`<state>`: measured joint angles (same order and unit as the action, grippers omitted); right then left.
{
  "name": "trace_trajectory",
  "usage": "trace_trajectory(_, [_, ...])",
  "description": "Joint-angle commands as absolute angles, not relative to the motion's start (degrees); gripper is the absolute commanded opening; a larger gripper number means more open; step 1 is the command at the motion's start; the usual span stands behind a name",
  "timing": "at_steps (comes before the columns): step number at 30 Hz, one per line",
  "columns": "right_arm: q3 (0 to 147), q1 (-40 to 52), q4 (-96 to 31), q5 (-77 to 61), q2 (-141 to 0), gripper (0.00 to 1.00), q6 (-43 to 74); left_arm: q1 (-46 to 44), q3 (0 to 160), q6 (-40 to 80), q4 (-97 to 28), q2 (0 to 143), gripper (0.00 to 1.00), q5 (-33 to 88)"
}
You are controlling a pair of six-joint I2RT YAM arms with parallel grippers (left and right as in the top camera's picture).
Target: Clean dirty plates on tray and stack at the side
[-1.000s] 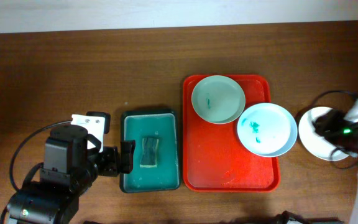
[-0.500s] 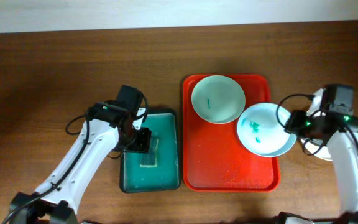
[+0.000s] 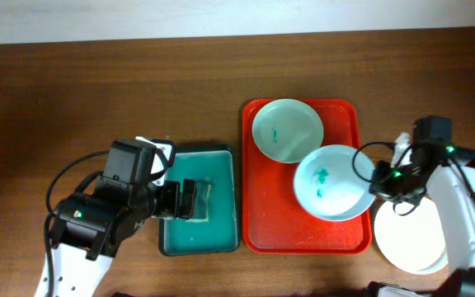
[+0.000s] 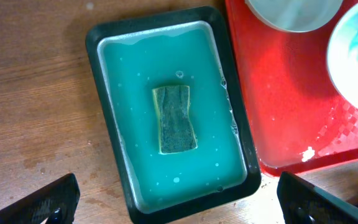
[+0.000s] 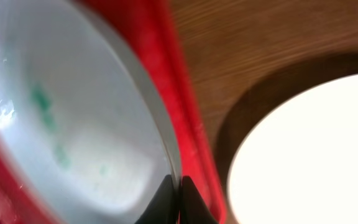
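Note:
My right gripper is holding the smeared plate tilted over the red tray's edge, so it should put the plate down inside the tray and take hold of the plate's rim again before my left gripper wipes the plate.
The red tray holds a smeared plate at its far end. My right gripper is shut on the rim of a second teal-smeared plate and holds it tilted over the tray's right side; in the right wrist view the fingers pinch that rim. A clean white plate lies on the table right of the tray, also bright in the right wrist view. My left gripper is open over the green sponge tray, its fingers wide apart.
A dark green tray of teal water with a sponge stands left of the red tray; it shows in the left wrist view with the sponge in the middle. A white wall edge runs along the table's far side.
My right gripper has taken the smeared plate by its rim and drawn it left over the tray. The clean plate now shows nearer the front. My left arm moved slightly right and lower.

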<state>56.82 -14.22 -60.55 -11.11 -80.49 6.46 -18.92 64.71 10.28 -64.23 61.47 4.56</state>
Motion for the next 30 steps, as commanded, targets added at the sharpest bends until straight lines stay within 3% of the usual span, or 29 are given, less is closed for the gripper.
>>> trace_trajectory(1, [50.76, -4.38, -60.25, -11.62, -78.26, 0.04, 14.39, -19.0, 64.71, 10.13, -64.14, 62.13, 1.0, 5.15])
trace_trajectory(4, [39.86, 1.65, -49.1, -4.8, -78.37, 0.04, 28.27, -19.03, 64.58, 10.13, -64.14, 62.19, 1.0, 4.95])
trace_trajectory(5, [38.46, 1.65, -45.39, -8.78, -78.37, 0.15, 26.76, -19.03, 63.83, 10.15, -63.81, 62.57, 1.0, 4.95])
trace_trajectory(6, [39.07, 1.65, -43.64, -12.38, -78.17, 0.33, 20.62, -19.03, 62.46, 10.15, -62.92, 63.46, 1.0, 4.93])
trace_trajectory(11, [46.74, 1.65, -51.46, -12.91, -68.77, 0.35, 13.98, -19.03, 54.74, 12.38, -53.08, 80.53, 0.85, 5.21])
trace_trajectory(13, [46.76, 1.65, -53.25, -12.91, -63.88, 0.35, 13.91, -20.71, 54.74, 12.84, -51.99, 90.72, 0.67, 11.77])
trace_trajectory(15, [46.74, 1.65, -54.06, -12.91, -63.81, 0.35, 13.91, -23.38, 54.74, 17.45, -51.24, 96.07, 0.57, 10.66])
trace_trajectory(19, [46.74, 1.65, -54.26, -12.95, -64.12, 0.34, 13.93, -25.56, 54.78, 21.89, -48.66, 103.18, 0.0, 7.73])
trace_trajectory(21, [46.74, 1.65, -54.89, -12.91, -64.12, 0.34, 13.89, -25.56, 58.57, 21.85, -53.3, 100.71, 0.0, 7.66])
trace_trajectory(23, [46.74, 1.65, -55.31, -12.91, -64.12, 0.34, 13.89, -25.56, 63.22, 21.65, -57.36, 95.24, 0.49, 5.58])
trace_trajectory(24, [46.74, 1.65, -55.29, -12.91, -64.12, 0.34, 13.89, -25.56, 63.57, 21.39, -57.06, 93.1, 0.64, 2.26])
trace_trajectory(27, [46.74, 1.65, -55.22, -12.91, -64.12, 0.34, 13.91, -25.63, 60.75, 21.39, -53.06, 93.54, 0.62, -6.48])
trace_trajectory(30, [46.74, 1.65, -56.49, -12.91, -64.12, 0.34, 13.91, -25.61, 57.04, 21.89, -43.59, 99.85, 0.46, -3.7])
